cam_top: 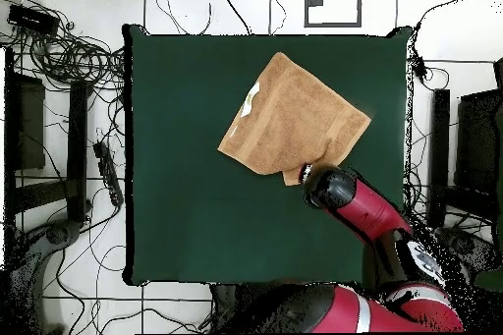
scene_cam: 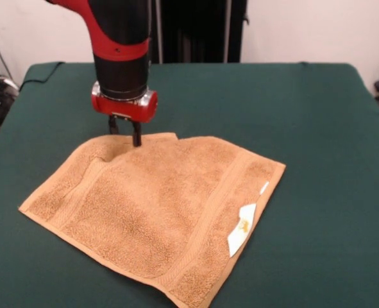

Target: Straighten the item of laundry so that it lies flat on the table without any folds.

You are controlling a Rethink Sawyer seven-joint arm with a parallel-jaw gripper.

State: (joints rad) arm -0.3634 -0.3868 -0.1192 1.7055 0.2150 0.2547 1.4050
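The towel's near edge has a small step (scene_cam: 177, 136) in it, so I expect the towel's doubled corner (scene_cam: 156, 137) to unfold when I pull the towel's edge back.
The item of laundry (scene_cam: 157, 212) is an orange-tan towel lying skewed on the green table (scene_cam: 304, 109), with a white label (scene_cam: 242, 230) at its left edge. Its near corner is doubled over in a small fold. My gripper (scene_cam: 126, 133) stands at the towel's near edge, open, with one finger on the towel and the other just off the edge. In the overhead view the towel (cam_top: 295, 115) lies in the upper middle of the table (cam_top: 196, 203), and the arm's wrist (cam_top: 329, 187) covers the gripper beside the towel's lower corner.
Cables and stands (cam_top: 69, 56) surround the table on the floor. The towel's far corner reaches the bottom edge of the front view.
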